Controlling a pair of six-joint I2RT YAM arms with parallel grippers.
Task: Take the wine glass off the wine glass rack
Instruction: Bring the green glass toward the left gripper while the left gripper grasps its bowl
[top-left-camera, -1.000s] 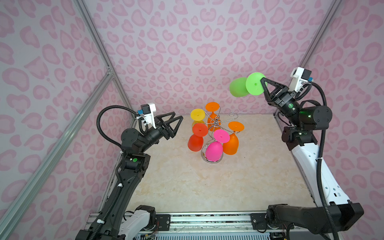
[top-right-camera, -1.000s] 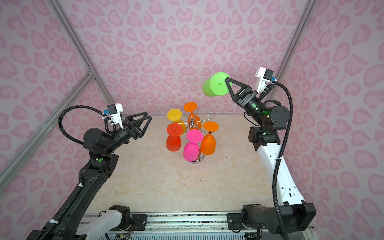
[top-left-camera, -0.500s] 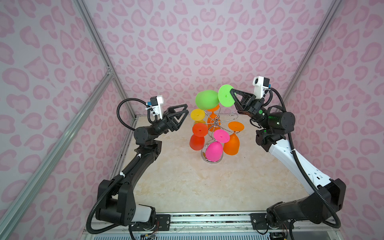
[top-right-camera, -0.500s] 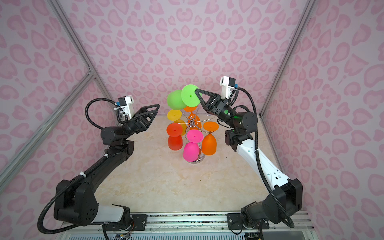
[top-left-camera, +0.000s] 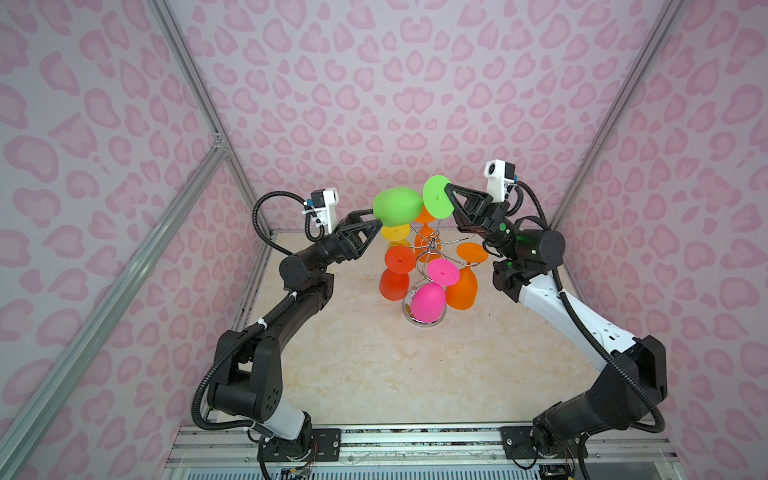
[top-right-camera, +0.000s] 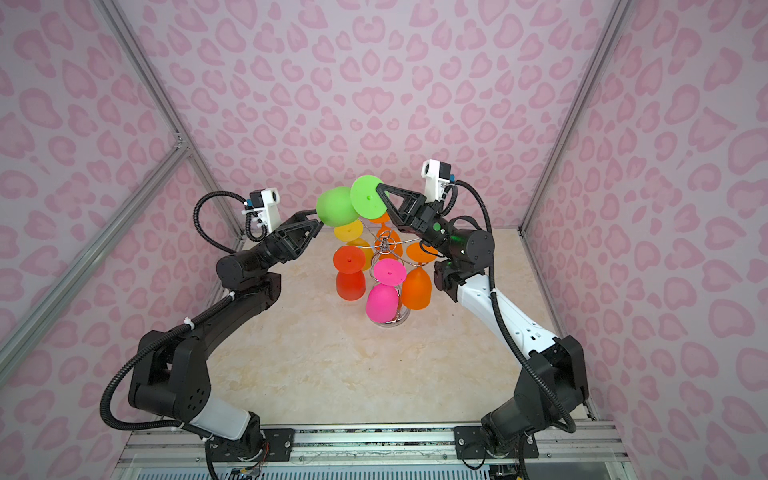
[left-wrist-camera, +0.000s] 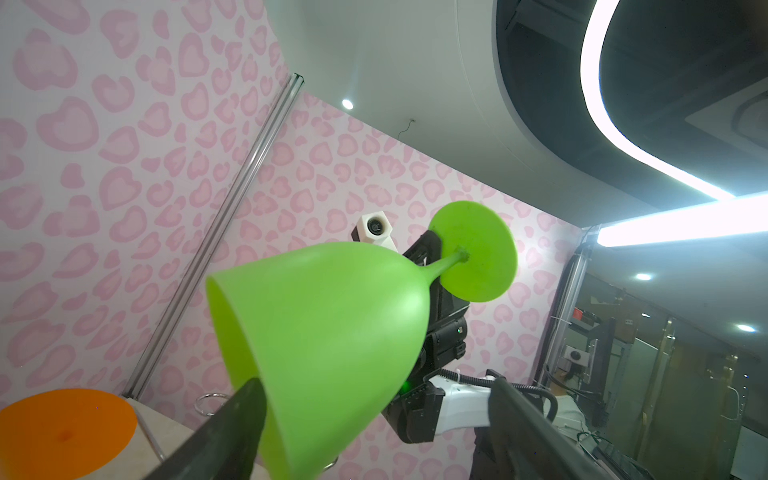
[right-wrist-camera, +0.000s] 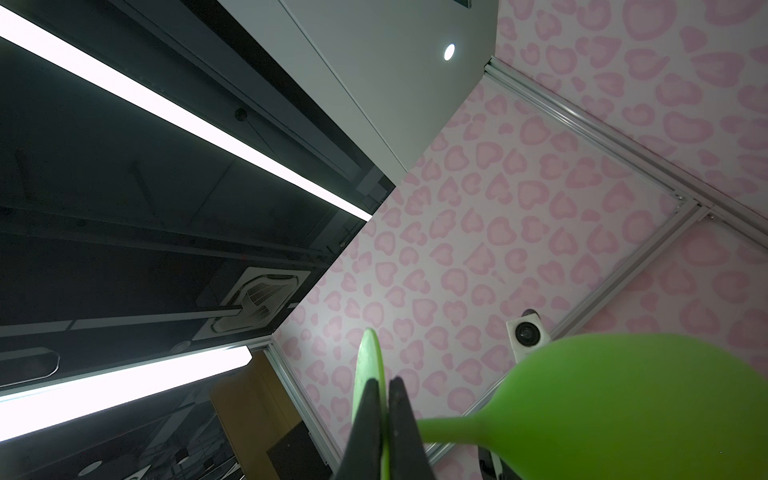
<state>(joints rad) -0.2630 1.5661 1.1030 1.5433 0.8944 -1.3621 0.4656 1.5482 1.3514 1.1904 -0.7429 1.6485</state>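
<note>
The green glass's bowl (top-left-camera: 398, 206) is only at the tips of my left gripper's open fingers, so my right gripper should keep hold of the glass's foot (top-left-camera: 436, 197) and bring the bowl in between those fingers, then let go once they close.
A green wine glass (top-left-camera: 397, 206) (top-right-camera: 336, 212) hangs sideways in the air above the wine glass rack (top-left-camera: 430, 247) (top-right-camera: 386, 245), a chrome wire stand. My right gripper (top-left-camera: 448, 192) (top-right-camera: 380, 189) (right-wrist-camera: 385, 380) is shut on the edge of the glass's flat foot (right-wrist-camera: 368, 357). My left gripper (top-left-camera: 374, 217) (top-right-camera: 316, 218) (left-wrist-camera: 374, 384) is open. Its two fingers stand either side of the green bowl (left-wrist-camera: 332, 324), one finger (left-wrist-camera: 245, 399) next to the rim. Whether it touches the bowl I cannot tell.
Several glasses hang upside down on the rack: yellow (top-left-camera: 395, 232), red-orange (top-left-camera: 394, 282), pink (top-left-camera: 428, 301) and orange (top-left-camera: 461, 291). The rack's round base (top-left-camera: 424, 323) stands on the marble-look tabletop (top-left-camera: 374, 365). Pink patterned walls close in three sides.
My right arm has swung the green glass from the upper right to above the rack. My left arm has reached up and in, so its open fingers now flank the bowl.
</note>
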